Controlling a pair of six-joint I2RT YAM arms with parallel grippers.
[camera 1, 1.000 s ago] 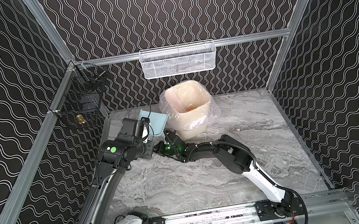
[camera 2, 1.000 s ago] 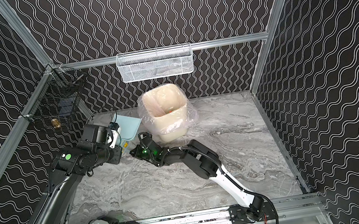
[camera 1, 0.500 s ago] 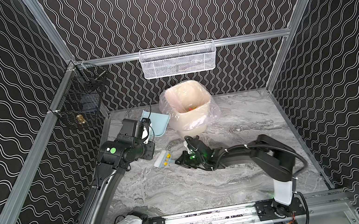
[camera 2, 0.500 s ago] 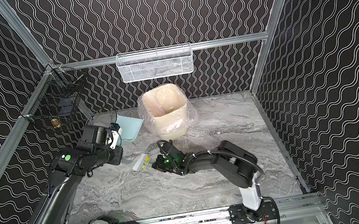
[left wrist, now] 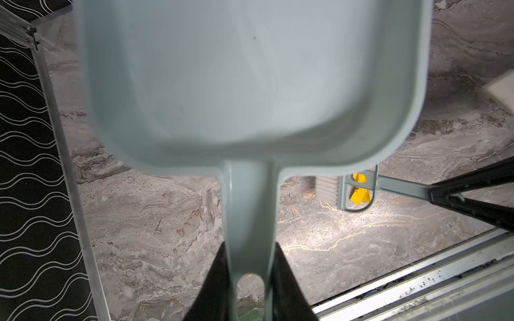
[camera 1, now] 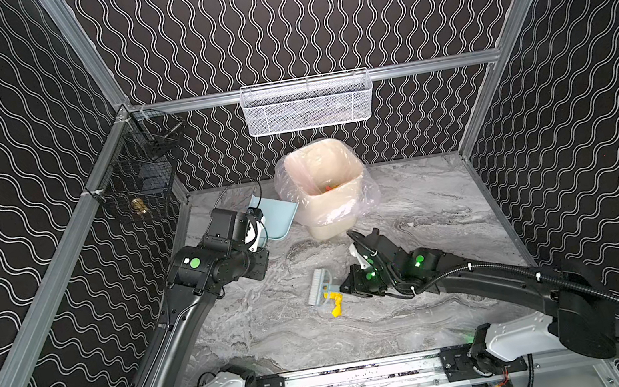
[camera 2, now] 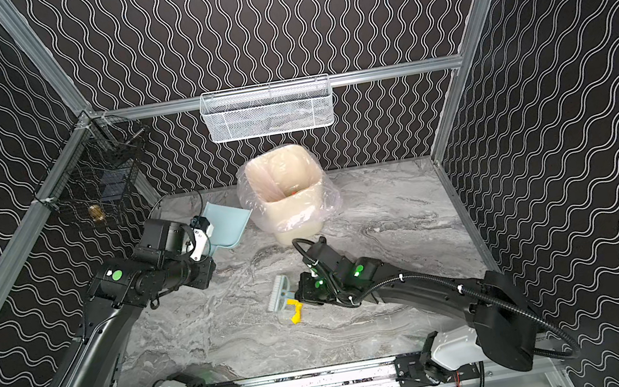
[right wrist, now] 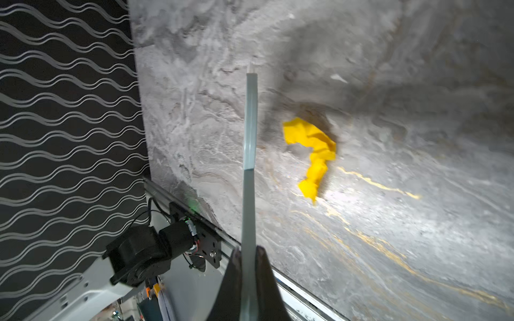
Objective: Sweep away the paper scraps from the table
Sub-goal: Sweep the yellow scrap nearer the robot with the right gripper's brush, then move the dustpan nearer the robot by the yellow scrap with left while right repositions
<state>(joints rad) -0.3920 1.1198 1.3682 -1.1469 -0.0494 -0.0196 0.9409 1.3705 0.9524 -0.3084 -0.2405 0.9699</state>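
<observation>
Next, my right gripper pulls the brush back first, because the yellow scrap [camera 1: 335,303] is on the handle side of the brush head, away from the dustpan. The brush needs to go back beyond it [camera 1: 383,311].
One yellow paper scrap [camera 1: 336,306] [camera 2: 296,313] [right wrist: 313,150] lies mid-table [camera 1: 427,205], just in front of the brush head [camera 1: 319,288] [camera 2: 278,292]. My right gripper [camera 1: 347,286] [right wrist: 248,251] is shut on the pale blue brush handle [right wrist: 249,166], low over the table. From the left wrist the scrap [left wrist: 359,196] shows through the brush's frame. My left gripper [left wrist: 250,250] is shut on the handle of the pale blue dustpan [camera 1: 277,218] [camera 2: 229,223] [left wrist: 250,69], held above the table at back left. The pan looks empty.
A cream bin [camera 1: 326,187] [camera 2: 285,192] lined with a clear bag stands at the back middle, red and orange bits inside. A white mesh basket [camera 1: 308,102] hangs on the back wall and a black wire basket [camera 1: 141,179] on the left wall. An aluminium rail [camera 1: 362,375] edges the front.
My right arm has drawn the brush from beside the dustpan out to the middle of the table, rightward and toward the front; the yellow scrap came along. The left arm has stayed put.
</observation>
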